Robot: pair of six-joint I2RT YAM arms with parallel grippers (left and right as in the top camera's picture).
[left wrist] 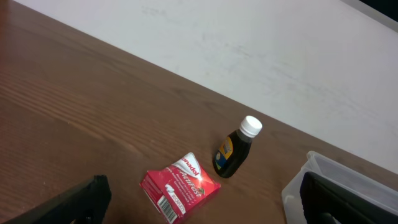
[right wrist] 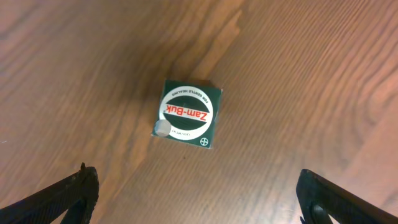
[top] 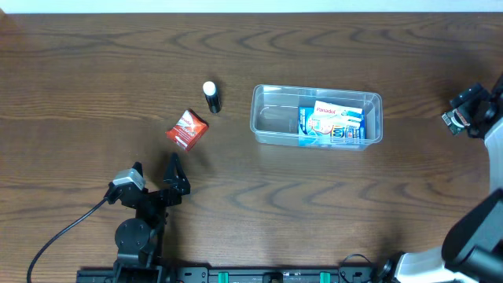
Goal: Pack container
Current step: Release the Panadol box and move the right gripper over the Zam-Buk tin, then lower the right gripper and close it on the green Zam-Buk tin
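My right gripper needs to keep going down, as the green Zam-Buk box point(right wrist: 187, 113) lies clear and centred for my open fingers, until they are on either side of it, and then close.
The clear plastic container point(top: 273, 119) lies right of the table's middle and holds a blue and white box point(top: 333, 123). Its corner shows in the left wrist view point(left wrist: 297, 185). A red Panadol box point(top: 187, 130) point(left wrist: 181, 186) lies left of it. A dark bottle with a white cap point(top: 211, 97) point(left wrist: 235, 150) lies just beyond that box. My left gripper point(top: 155, 170) point(left wrist: 202, 214) is open and empty, just short of the red box. My right gripper point(top: 469, 111) point(right wrist: 202, 194) is open and empty above a green Zam-Buk box point(right wrist: 186, 114) on the table.
The wood table point(top: 330, 204) runs to a white wall at the far edge point(left wrist: 261, 50). A black cable point(top: 63, 236) trails from the left arm at the front left. The right arm's base point(top: 471, 236) stands at the front right corner.
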